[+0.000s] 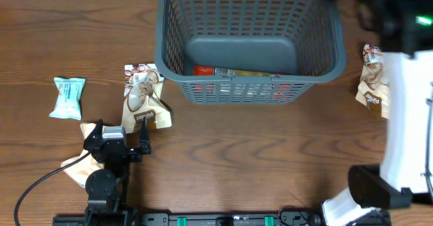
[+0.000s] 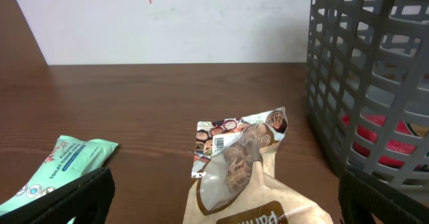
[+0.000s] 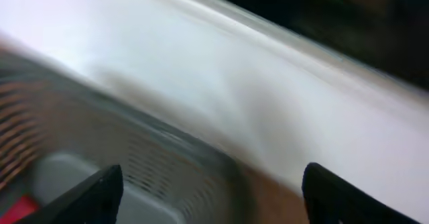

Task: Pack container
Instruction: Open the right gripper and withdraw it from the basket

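Observation:
The brown packet [image 1: 371, 89] is next to the white arm, clear of the basket, so my open right gripper should keep going toward the packet's upper half [image 1: 373, 60] and close there.
The dark grey lattice basket [image 1: 245, 89] stands at the back centre, with a red packet [image 1: 210, 70] lying on its base. My left gripper [image 1: 119, 143] is open and empty, low over the table, just in front of a brown snack packet [image 1: 143, 99]. In the left wrist view that packet [image 2: 241, 177] lies between my open fingers [image 2: 228, 207], with the basket wall [image 2: 375, 83] to the right. My right gripper [image 3: 211, 190] is open and empty beside the basket's far right corner. Its view is motion-blurred and shows the basket [image 3: 154, 167].
A light blue packet [image 1: 67, 97] lies at the far left and shows in the left wrist view [image 2: 64, 163]. A beige packet [image 1: 76, 165] lies partly under the left arm. Another brown packet [image 1: 373, 84] lies right of the basket, beside the white right arm [image 1: 406, 118].

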`<state>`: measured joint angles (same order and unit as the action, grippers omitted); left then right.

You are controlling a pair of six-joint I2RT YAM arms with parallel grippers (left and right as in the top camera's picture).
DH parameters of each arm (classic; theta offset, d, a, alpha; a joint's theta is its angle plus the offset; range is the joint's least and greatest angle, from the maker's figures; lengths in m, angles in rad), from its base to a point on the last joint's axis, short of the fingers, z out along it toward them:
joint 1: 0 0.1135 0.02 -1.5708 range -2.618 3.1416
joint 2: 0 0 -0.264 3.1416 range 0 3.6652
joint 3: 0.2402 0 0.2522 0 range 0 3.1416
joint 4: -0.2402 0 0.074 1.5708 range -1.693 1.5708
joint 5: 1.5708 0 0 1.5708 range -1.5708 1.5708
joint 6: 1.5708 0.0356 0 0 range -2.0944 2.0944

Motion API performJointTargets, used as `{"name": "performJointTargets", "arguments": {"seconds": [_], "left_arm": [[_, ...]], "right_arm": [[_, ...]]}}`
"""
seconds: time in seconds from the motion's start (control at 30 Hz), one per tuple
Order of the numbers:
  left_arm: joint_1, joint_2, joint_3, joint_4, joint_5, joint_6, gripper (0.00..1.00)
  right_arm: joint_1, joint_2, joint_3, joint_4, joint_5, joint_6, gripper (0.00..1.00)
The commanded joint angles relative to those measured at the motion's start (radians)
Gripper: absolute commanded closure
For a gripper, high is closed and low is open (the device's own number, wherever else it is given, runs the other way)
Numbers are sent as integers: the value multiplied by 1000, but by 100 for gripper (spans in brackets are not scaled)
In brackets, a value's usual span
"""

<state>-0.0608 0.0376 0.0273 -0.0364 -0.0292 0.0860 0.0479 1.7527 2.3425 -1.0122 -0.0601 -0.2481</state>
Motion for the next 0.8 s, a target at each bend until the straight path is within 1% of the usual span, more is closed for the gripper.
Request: {"name": "performJointTargets", "arguments": {"seconds": [0.0,0.03,0.13,0.23,0.4,0.47,0.6,0.77], "left_arm": [[-2,0,-23,-34,-4,6,1],[-2,0,-23,-34,-4,6,1],[-2,0,-23,-34,-4,6,1],[-2,0,-23,-34,-4,6,1],[-2,0,-23,-34,-4,6,1],[-2,0,-23,-34,-4,6,1],[-2,0,-23,-34,-4,6,1],[-2,0,-23,-34,-4,6,1]], "right_arm": [[-109,-9,0,-90,195,259,25],[-141,-10,0,-124,195,286,25],[-251,-1,-4,-239,229,397,20],[-347,24,-29,-309,210,416,19],[-431,77,-99,-352,168,386,18],[-449,92,-142,-337,168,363,18],[-485,115,-270,-252,159,331,18],[-531,163,-418,-113,37,265,19]]}}
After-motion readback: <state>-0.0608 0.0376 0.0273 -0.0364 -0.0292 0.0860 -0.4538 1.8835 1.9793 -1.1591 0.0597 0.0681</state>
